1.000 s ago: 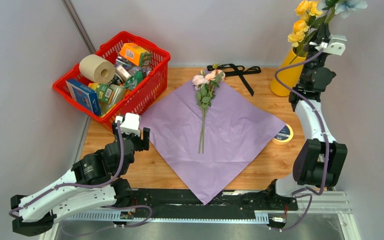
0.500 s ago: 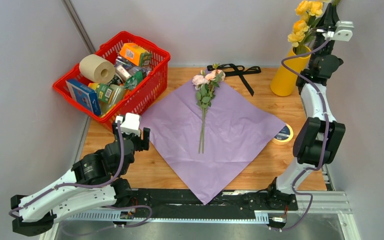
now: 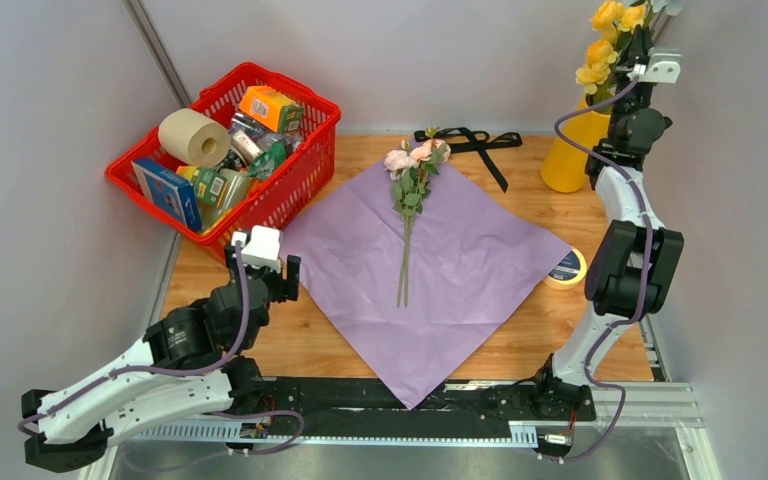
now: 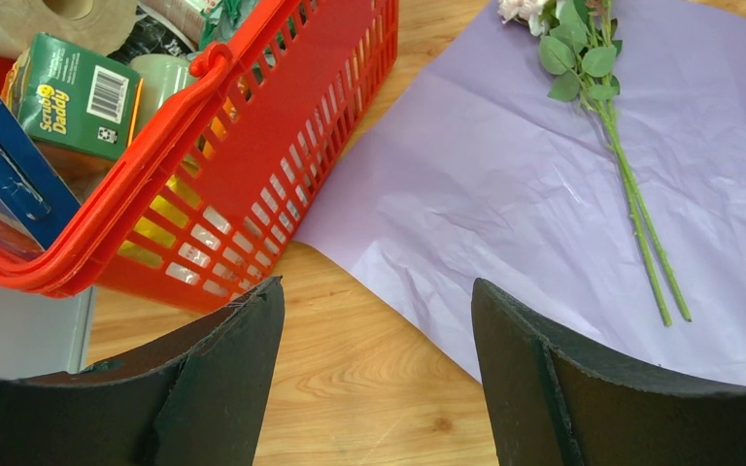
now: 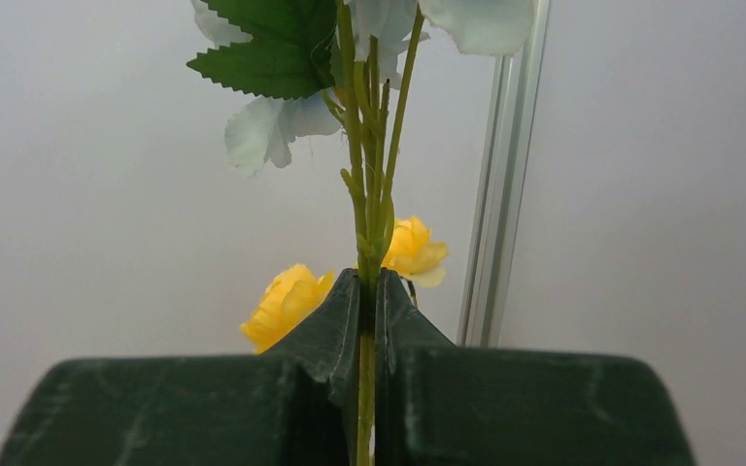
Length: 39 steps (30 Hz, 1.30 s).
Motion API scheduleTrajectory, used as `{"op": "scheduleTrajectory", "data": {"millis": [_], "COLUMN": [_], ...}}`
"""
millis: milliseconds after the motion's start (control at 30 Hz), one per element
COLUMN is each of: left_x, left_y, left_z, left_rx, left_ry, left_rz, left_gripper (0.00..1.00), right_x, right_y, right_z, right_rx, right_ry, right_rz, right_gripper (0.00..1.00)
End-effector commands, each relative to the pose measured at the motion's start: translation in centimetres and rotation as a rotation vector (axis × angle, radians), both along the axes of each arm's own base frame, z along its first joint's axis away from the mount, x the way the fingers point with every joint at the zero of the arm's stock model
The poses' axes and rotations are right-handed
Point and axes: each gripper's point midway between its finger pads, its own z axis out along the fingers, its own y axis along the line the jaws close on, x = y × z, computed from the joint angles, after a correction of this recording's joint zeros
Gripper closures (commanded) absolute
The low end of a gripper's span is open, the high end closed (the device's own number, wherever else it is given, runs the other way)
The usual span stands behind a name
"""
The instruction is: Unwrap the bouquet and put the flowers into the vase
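The pale blue blooms' stems [image 5: 373, 184] are pointing down at the vase opening [image 3: 594, 106], so my right gripper should go on lowering them until the blooms are close to the vase's rim, and then let go.
The pink-lilac wrapping paper [image 3: 460, 270] lies spread flat mid-table, and the black ribbon [image 3: 472, 141] lies loose behind it. Pink flowers [image 3: 412, 165] lie on the paper [image 4: 505, 184], their green stems [image 4: 641, 223] pointing toward me. The mustard-yellow vase [image 3: 568, 158] stands at the back right, partly behind my right arm. My right gripper [image 3: 642, 42] is raised above it and is shut on green stems [image 5: 367, 194] bearing pale blue blooms [image 5: 267, 126]. The stems run down to the vase mouth. My left gripper [image 4: 377, 291] hangs open over bare wood by the paper's left edge.
A red basket [image 3: 295, 185] full of packages and a beige paper roll [image 3: 193, 137] stands at the back left, close to my left gripper [image 3: 265, 268]. A flat yellow tape ring [image 3: 567, 267] lies by the paper's right corner. Grey walls close in on both sides.
My right gripper has moved forward and slightly down with the pale blue flowers and ended slightly further left above the vase. The left arm has not moved.
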Motion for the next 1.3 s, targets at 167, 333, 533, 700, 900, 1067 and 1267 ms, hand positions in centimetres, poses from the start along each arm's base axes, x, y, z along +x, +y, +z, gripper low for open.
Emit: {"op": "scheduleTrajectory", "data": {"millis": [167, 333, 533, 700, 900, 1067, 1267], "left_x": [0.3, 0.3, 0.3, 0.3, 0.4, 0.3, 0.3], "left_y": [-0.4, -0.3, -0.5, -0.4, -0.4, -0.4, -0.6], "left_z": [0.1, 0.1, 0.0, 0.1, 0.0, 0.0, -0.1], "left_rx": [0.013, 0.009, 0.017, 0.016, 0.018, 0.017, 0.021], "left_ry": [-0.008, -0.010, -0.005, -0.007, -0.007, -0.005, -0.002], "left_rz": [-0.001, 0.000, -0.004, -0.002, 0.003, -0.001, -0.006], "left_gripper": [0.21, 0.21, 0.21, 0.21, 0.21, 0.21, 0.21], "right_x": [2.4, 2.9, 3.3, 2.9, 1.0, -1.9, -5.2], "right_y": [-1.3, -1.3, -1.4, -1.9, -1.1, 0.9, 3.1], "right_z": [-6.2, -9.1, -13.3, -14.7, -14.2, -15.7, -16.7], "right_rx": [0.034, 0.059, 0.209, 0.337, 0.425, 0.497, 0.560], "right_ry": [0.212, 0.291, 0.404, 0.442, 0.487, 0.530, 0.621], "right_rz": [-0.052, -0.040, 0.007, 0.003, 0.034, 0.080, 0.101], "right_gripper": [1.00, 1.00, 0.97, 0.84, 0.57, 0.43, 0.32]}}
